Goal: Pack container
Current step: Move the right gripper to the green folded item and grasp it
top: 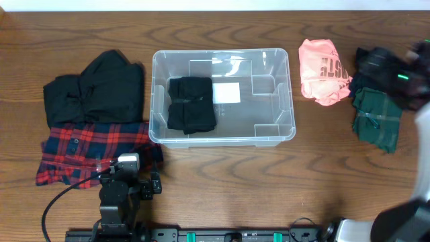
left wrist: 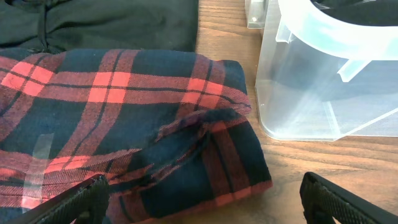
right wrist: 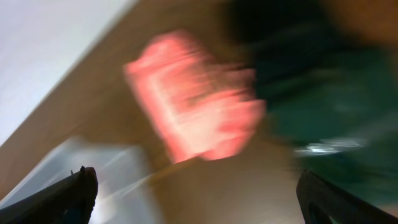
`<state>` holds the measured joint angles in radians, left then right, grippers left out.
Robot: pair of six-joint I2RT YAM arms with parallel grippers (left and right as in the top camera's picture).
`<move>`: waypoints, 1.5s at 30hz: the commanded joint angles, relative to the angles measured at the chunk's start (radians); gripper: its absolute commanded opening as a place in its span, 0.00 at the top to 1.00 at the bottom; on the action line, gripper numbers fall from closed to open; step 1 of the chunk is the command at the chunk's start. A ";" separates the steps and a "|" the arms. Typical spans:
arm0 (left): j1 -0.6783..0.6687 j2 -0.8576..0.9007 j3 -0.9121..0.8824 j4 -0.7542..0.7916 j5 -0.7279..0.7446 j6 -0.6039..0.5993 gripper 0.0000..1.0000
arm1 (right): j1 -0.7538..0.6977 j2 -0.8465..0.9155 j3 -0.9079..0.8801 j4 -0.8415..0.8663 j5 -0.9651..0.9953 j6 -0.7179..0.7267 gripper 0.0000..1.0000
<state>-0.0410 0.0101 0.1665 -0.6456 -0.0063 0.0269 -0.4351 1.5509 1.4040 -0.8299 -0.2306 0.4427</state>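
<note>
My right gripper is open, and the green garment's outer edge (top: pixel 395 128) lies free in front of it. So I should continue to move down toward that edge (top: pixel 398 115) until my fingers close on it.
The clear container (top: pixel 290 101) stands mid-table with a folded black garment (top: pixel 191 104) in its left half and a white label (top: pixel 226 92) on its base. My left gripper (left wrist: pixel 205 199) is open low over the corner of a red plaid shirt (left wrist: pixel 124 118), with the container wall (left wrist: pixel 323 81) just to its right. My right gripper (right wrist: pixel 198 193) is open and empty. It is blurred with motion above a pink garment (right wrist: pixel 199 99) and a dark green garment (right wrist: pixel 336 106). In the overhead view the right gripper (top: pixel 373 64) hovers at the far right over the dark green garment (top: pixel 376 121).
A black garment (top: pixel 94 87) lies left of the container, above the red plaid shirt (top: pixel 87 151). The pink garment (top: pixel 322 70) lies right of the container. My left arm (top: pixel 124 191) stands at the front edge, and the right arm (top: pixel 416 215) comes in from the lower right.
</note>
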 commanded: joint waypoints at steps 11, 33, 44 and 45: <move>0.005 -0.006 -0.012 0.003 -0.005 0.006 0.02 | -0.320 0.376 -0.011 -0.027 -0.155 -0.324 0.01; 0.005 -0.006 -0.012 0.003 -0.005 0.006 0.02 | -0.292 0.333 -0.010 -0.081 -0.456 -0.397 0.86; 0.005 -0.006 -0.012 0.003 -0.005 0.006 0.02 | 0.041 -0.142 -0.010 -0.149 -0.508 -0.218 0.96; 0.005 -0.006 -0.012 0.003 -0.005 0.006 0.02 | 0.088 -0.158 -0.010 -0.138 -0.517 -0.183 0.96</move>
<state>-0.0406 0.0101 0.1665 -0.6460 -0.0063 0.0269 -0.4427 1.4288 1.3891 -0.9787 -0.6674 0.1478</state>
